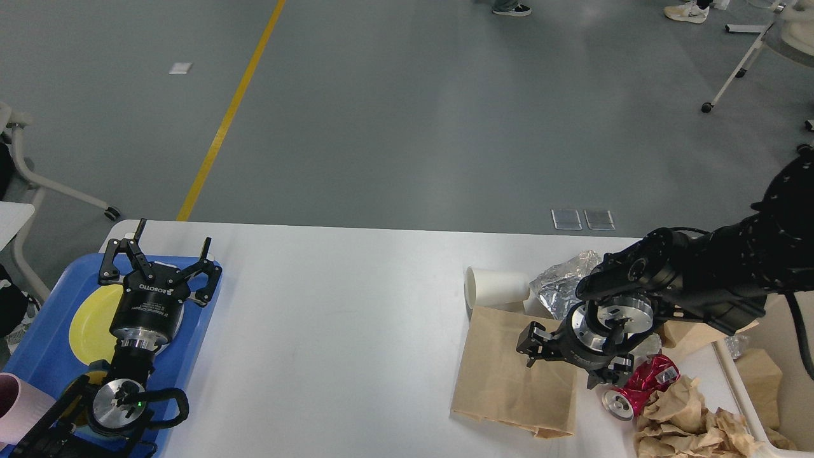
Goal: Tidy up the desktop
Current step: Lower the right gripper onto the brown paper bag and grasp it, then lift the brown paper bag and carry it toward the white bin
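Observation:
The brown paper bag (515,369) is lying flat and has a thin, wavy front edge (509,425), so it should give way into loose folds while the robot carries it to the bin.
The white desktop (331,331) carries litter at its right end. A flat brown paper bag (509,375) lies there, with a white paper cup (496,287) on its side behind it and a crinkled foil bag (559,286) beside the cup. A crushed red can (639,387) and crumpled brown paper (687,420) lie at the front right. My right gripper (563,366) points down, open and empty, low over the paper bag's right edge next to the can. A second white cup seen earlier is hidden behind it. My left gripper (166,251) is open and empty over the tray.
A blue tray (38,356) at the left end holds a yellow plate (89,324); a pink cup (19,407) stands at its front. A beige bin (741,388) with brown paper in it stands at the right edge. Another brown bag (683,334) lies partly under my right arm.

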